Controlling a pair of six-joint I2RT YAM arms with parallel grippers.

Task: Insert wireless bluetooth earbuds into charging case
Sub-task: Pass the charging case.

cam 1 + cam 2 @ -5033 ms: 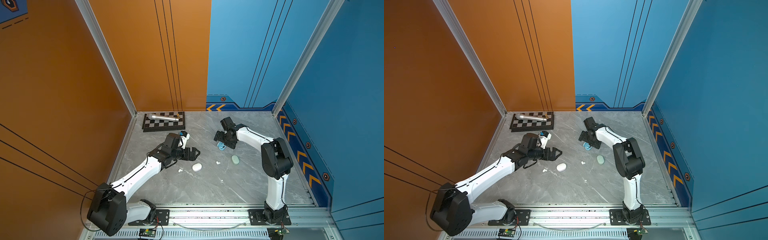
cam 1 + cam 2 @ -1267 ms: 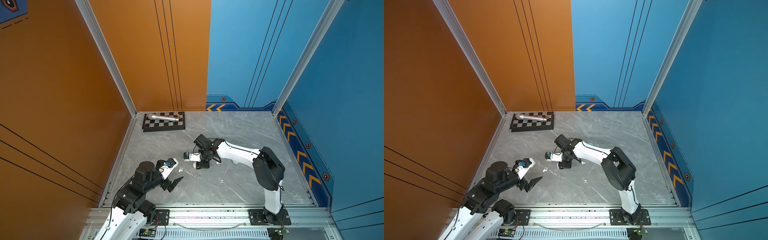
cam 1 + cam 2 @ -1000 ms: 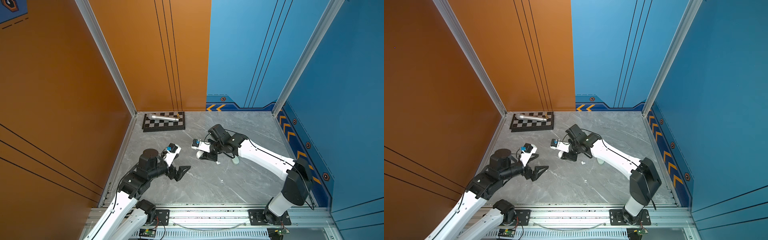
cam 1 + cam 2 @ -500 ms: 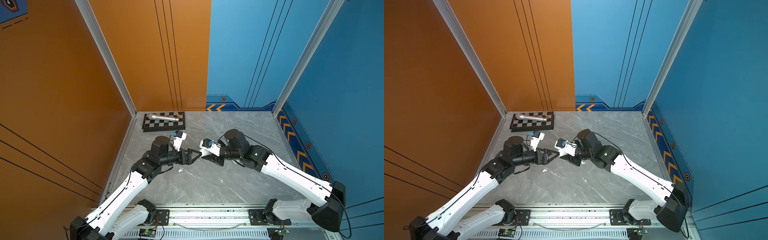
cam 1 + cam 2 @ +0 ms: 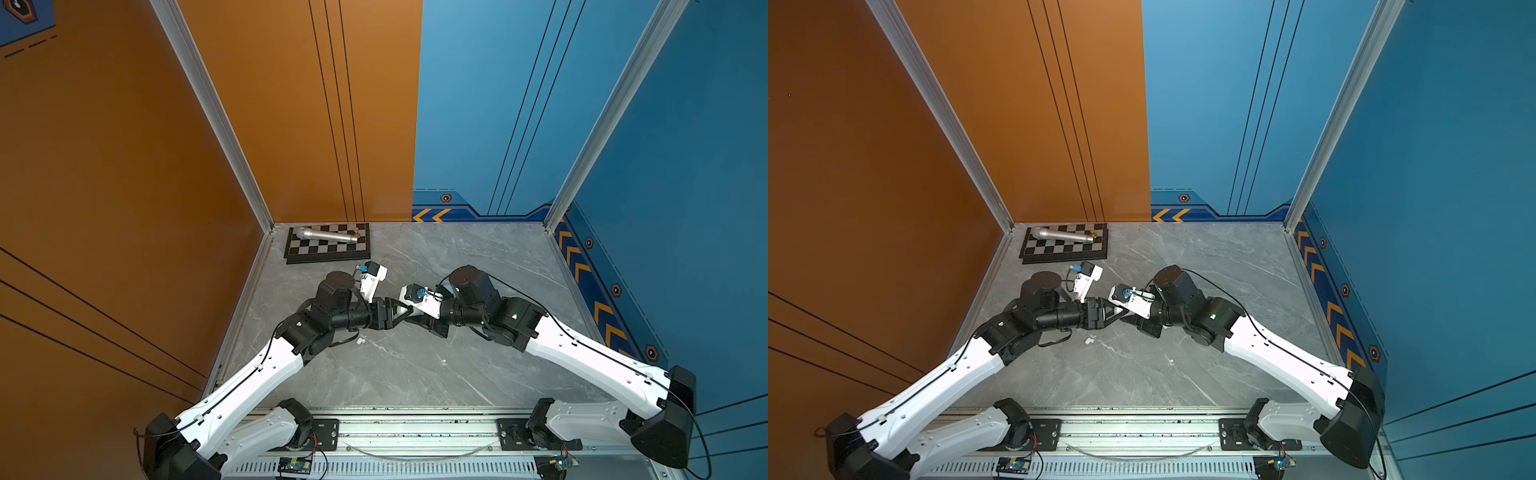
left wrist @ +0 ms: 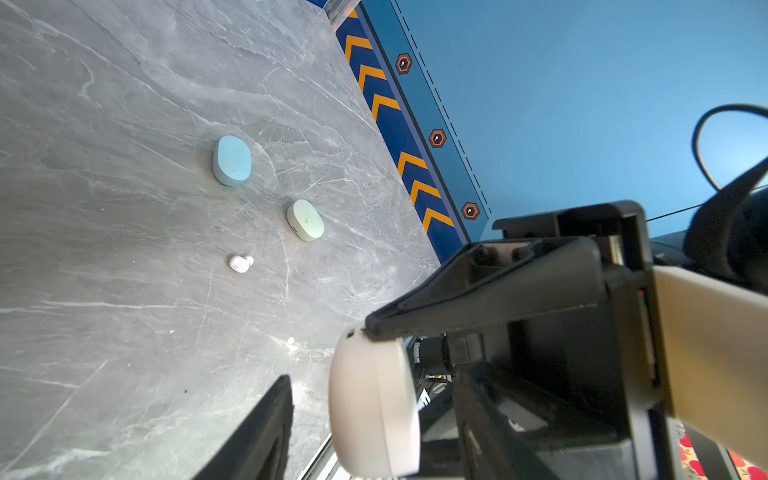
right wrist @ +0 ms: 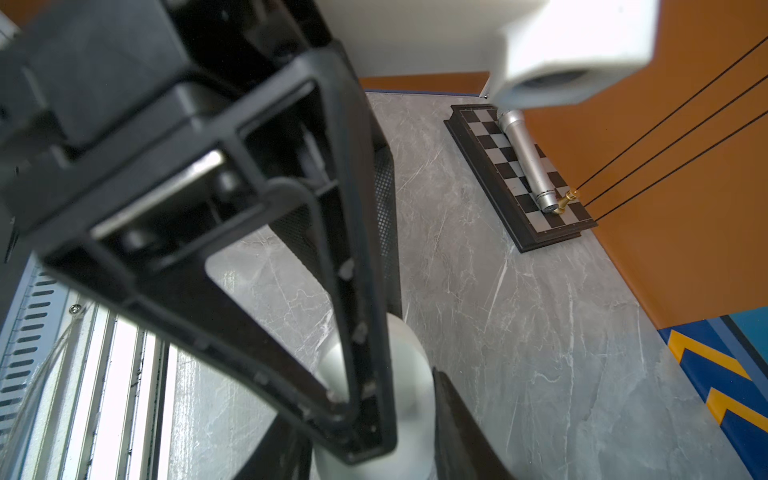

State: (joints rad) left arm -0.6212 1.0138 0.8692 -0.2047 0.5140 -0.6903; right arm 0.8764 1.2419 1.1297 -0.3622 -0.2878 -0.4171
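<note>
The charging case sits deep in my right gripper's fingers, so my left gripper should hold the charging case's loose end while my right gripper opens and regrips shallower.
Above the middle of the table my two grippers meet tip to tip. My right gripper is shut on the white oval charging case and holds it in the air. My left gripper is open, its jaws standing either side of that case with a small gap on each side. One white earbud lies on the table beside the mint case. Another white earbud lies below the left wrist.
A pale blue case and a mint case lie shut on the grey table, hidden under the right arm in both top views. A chessboard with a silver cylinder sits at the back left. A small white speck lies nearer the front.
The left arm has swung in and up to meet the right one over the table's middle, the right one rising and drawing back to the right, carrying the white case. The left jaws have narrowed around the case.
</note>
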